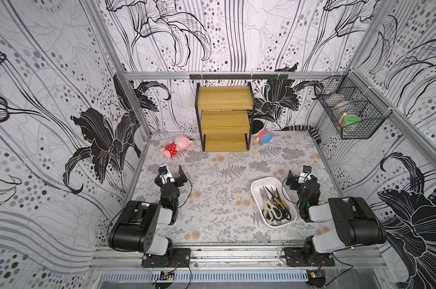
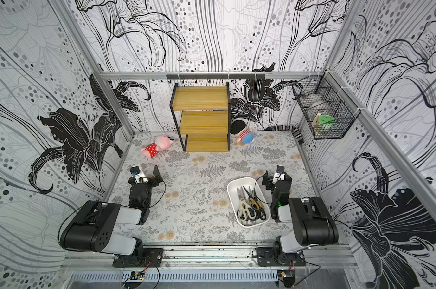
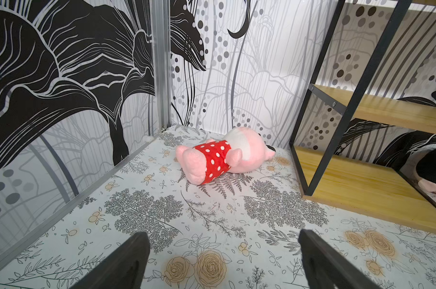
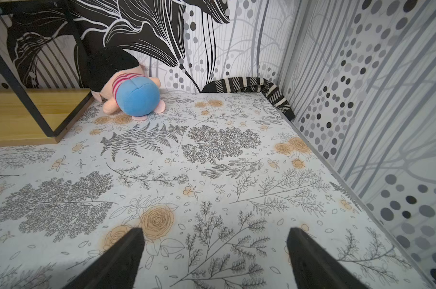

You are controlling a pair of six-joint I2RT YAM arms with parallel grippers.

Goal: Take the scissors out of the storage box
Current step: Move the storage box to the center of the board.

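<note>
I should use my right gripper to move the storage box (image 1: 274, 203) into the open space (image 1: 271, 166) behind it before taking scissors, because the storage box is close to my right arm's base.
Several scissors (image 1: 274, 203) (image 2: 250, 207) lie bunched in the white storage box (image 1: 264, 182) (image 2: 239, 182), handles toward the front; black, cream and yellow-black handles show in both top views. The box sits on the right half of the table, right beside my right arm. My right gripper (image 1: 299, 172) (image 2: 273, 172) (image 4: 215, 232) stands open and empty just behind the box's far right corner, pointing at the back wall. At the table's left side my left gripper (image 1: 172, 170) (image 2: 147, 170) (image 3: 224, 236) is open and empty too. Neither wrist view shows the box or the scissors.
A wooden three-step shelf (image 1: 224, 117) stands at the back centre. A pink plush in a red dotted dress (image 1: 175, 146) (image 3: 212, 160) lies to its left, a plush with blue trousers (image 1: 264, 136) (image 4: 137, 97) to its right. A striped cloth (image 1: 309, 131) and a wire basket (image 1: 349, 110) occupy the back right.
</note>
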